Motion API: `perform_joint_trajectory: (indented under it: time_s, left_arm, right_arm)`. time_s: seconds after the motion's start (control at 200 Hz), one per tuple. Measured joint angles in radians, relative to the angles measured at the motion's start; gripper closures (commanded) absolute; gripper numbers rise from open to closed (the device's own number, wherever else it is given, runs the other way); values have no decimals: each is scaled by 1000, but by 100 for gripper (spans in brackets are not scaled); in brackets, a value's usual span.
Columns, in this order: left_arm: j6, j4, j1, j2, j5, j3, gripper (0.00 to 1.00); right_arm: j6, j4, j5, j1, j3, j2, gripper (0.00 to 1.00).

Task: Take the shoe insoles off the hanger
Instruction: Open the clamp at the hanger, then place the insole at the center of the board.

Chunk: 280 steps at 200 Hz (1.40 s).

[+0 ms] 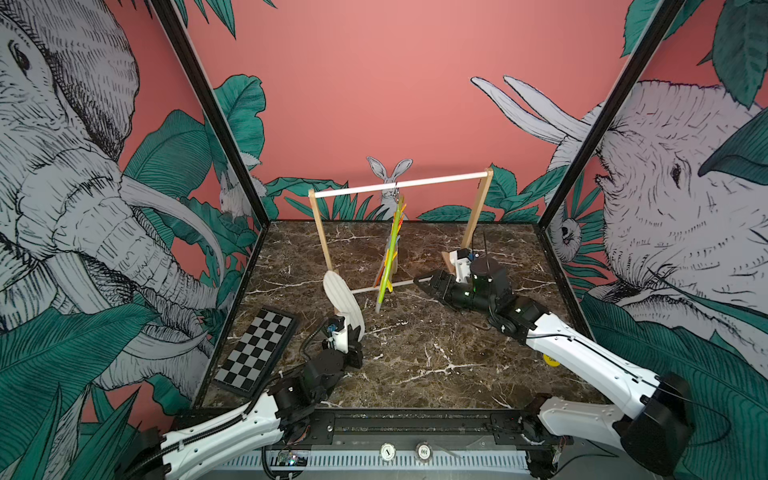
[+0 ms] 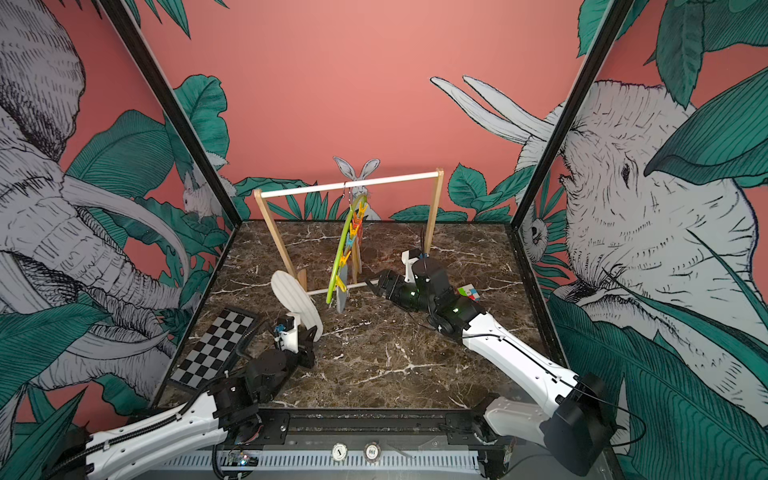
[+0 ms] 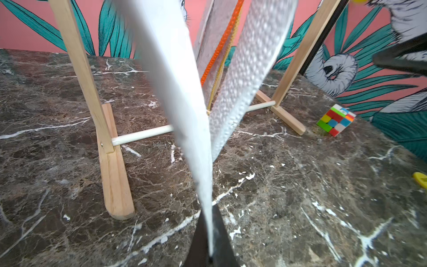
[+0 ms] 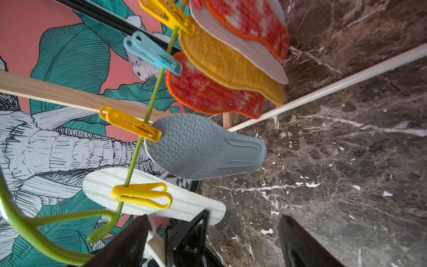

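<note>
The left gripper holds the white striped insole by its heel with its long side free, so the left gripper should next bring that side over to the open right gripper.
The lime-green hanger hangs from the rack's white bar, edge-on in both top views. In the right wrist view its stem carries yellow and blue pegs. Pegged to it are a grey-blue insole, two red-orange ones and a fuzzy yellow one. A white dimpled insole hangs there too. My left gripper is shut on the heel of a white striped insole, held upright, left of and clear of the hanger. My right gripper stands open just right of the hanger's lower end.
The wooden rack stands at the back of the marble table. A chequered board lies at the left wall. A colour cube sits behind the right arm, and a yellow disc lies at the right.
</note>
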Motion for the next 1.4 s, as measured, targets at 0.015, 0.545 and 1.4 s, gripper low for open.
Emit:
perform_joint_trajectory:
  time_s: [0.015, 0.545, 1.4]
  left_arm:
    - [0, -18, 0, -23, 6, 2, 100]
    - [135, -332, 39, 78, 343, 482, 100]
    - [202, -324, 135, 572, 996, 1040, 100]
  right_arm:
    - [-3, 0, -3, -5, 0, 0, 14]
    - [-170, 70, -212, -133, 27, -69, 20]
    - [-113, 375, -582, -159, 188, -132, 56]
